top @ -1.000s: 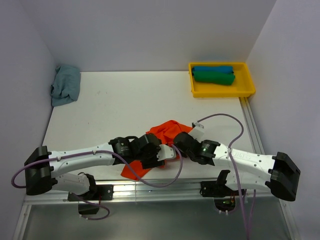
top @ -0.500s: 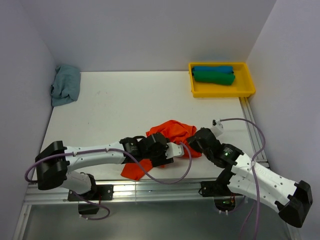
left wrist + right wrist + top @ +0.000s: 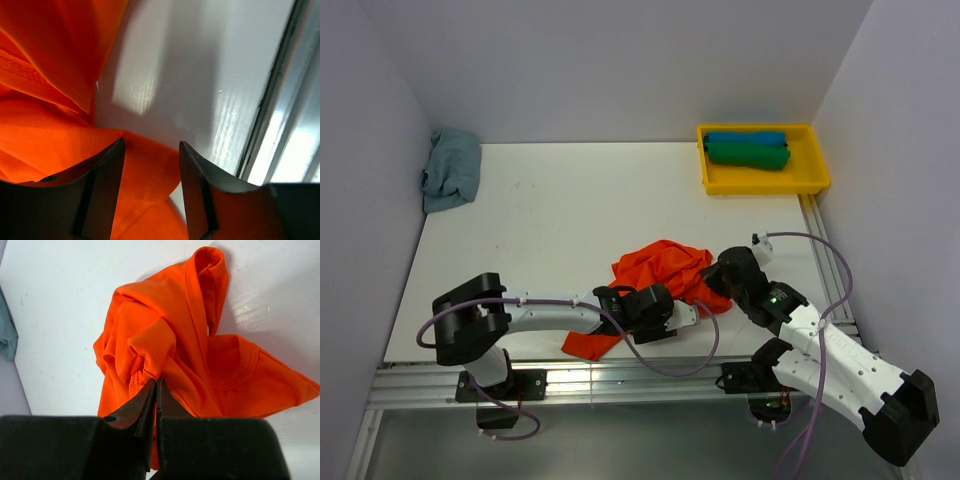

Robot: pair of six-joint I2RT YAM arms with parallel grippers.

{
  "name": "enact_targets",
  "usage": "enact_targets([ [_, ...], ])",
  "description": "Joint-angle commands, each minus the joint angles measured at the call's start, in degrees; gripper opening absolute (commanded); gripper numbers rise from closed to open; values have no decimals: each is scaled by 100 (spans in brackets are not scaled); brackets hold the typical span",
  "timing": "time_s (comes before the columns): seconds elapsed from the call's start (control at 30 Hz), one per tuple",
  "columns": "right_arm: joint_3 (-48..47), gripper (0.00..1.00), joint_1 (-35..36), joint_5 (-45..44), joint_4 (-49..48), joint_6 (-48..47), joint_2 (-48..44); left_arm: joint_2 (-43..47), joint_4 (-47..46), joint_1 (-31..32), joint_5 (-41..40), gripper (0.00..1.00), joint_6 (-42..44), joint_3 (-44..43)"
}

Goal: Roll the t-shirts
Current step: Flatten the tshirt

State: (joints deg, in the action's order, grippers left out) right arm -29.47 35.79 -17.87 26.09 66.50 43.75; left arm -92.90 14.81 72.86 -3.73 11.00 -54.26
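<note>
The orange t-shirt (image 3: 658,265) lies crumpled by the front bar, so next my right gripper pulls the t-shirt's raised fold (image 3: 154,347) outward toward the tray before both grippers stretch the t-shirt.
The orange t-shirt (image 3: 658,268) lies crumpled near the table's front edge, with one flap (image 3: 588,344) trailing toward the rail. In the right wrist view my right gripper (image 3: 156,381) is shut on a raised fold of this shirt (image 3: 165,335); from above, the right gripper (image 3: 713,283) sits at the shirt's right side. My left gripper (image 3: 151,145) stands open, its jaws on either side of a stitched hem of the shirt (image 3: 150,167) close to the table's edge; seen from above, the left gripper (image 3: 692,311) is at the middle of the shirt's front edge. Rolled blue (image 3: 746,138) and green (image 3: 748,155) t-shirts lie in the tray.
A yellow tray (image 3: 765,186) stands at the back right corner. A grey-blue cloth (image 3: 450,168) is heaped against the left wall at the back. A metal rail (image 3: 287,100) runs along the table's front edge, close to my left gripper.
My right gripper closed on a fold of the orange shirt and drew it rightward. The left arm reached further right along the front edge, and its jaws narrowed slightly.
</note>
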Motion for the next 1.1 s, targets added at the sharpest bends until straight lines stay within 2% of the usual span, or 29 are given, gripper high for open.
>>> enact_targets([
  [0.0,21,6,-125,125,-332,-155,64,-184,-162,62,-435,52,-230,-155],
  [0.1,-23,6,-169,135,-315,-190,73,-263,-364,70,-550,48,-266,-50],
  [0.2,-32,6,-213,134,-280,-225,38,-263,-435,79,-673,39,-292,21],
  [0.23,-23,6,-213,126,-262,-234,29,-255,-435,79,-752,29,-283,29],
  [0.3,-23,6,-265,134,-236,-260,-41,-159,-426,79,-805,17,-248,56],
  [0.33,-23,6,-274,143,-227,-269,-59,-106,-400,79,-840,5,-222,56],
  [0.37,-32,6,-292,169,-218,-287,-68,-53,-339,79,-892,0,-178,21],
  [0.53,-260,3,-371,205,-174,-488,-24,456,4,-131,-850,0,-37,-347],
  [0.67,-708,2,-423,135,-34,-743,238,878,557,-1025,-331,0,24,-856],
  [0.77,-1200,1,-511,47,98,-998,414,1186,927,-1562,-199,0,86,-1226],
  [0.9,-2051,0,-792,81,221,-1428,679,1459,1349,-2214,423,0,68,-1596],
  [1.0,-2421,0,-933,143,256,-1596,916,1520,1560,-2242,899,0,209,-1545],
  [1.07,-2484,0,-960,143,274,-1631,1047,1564,1324,-1892,822,9,244,-1150],
])
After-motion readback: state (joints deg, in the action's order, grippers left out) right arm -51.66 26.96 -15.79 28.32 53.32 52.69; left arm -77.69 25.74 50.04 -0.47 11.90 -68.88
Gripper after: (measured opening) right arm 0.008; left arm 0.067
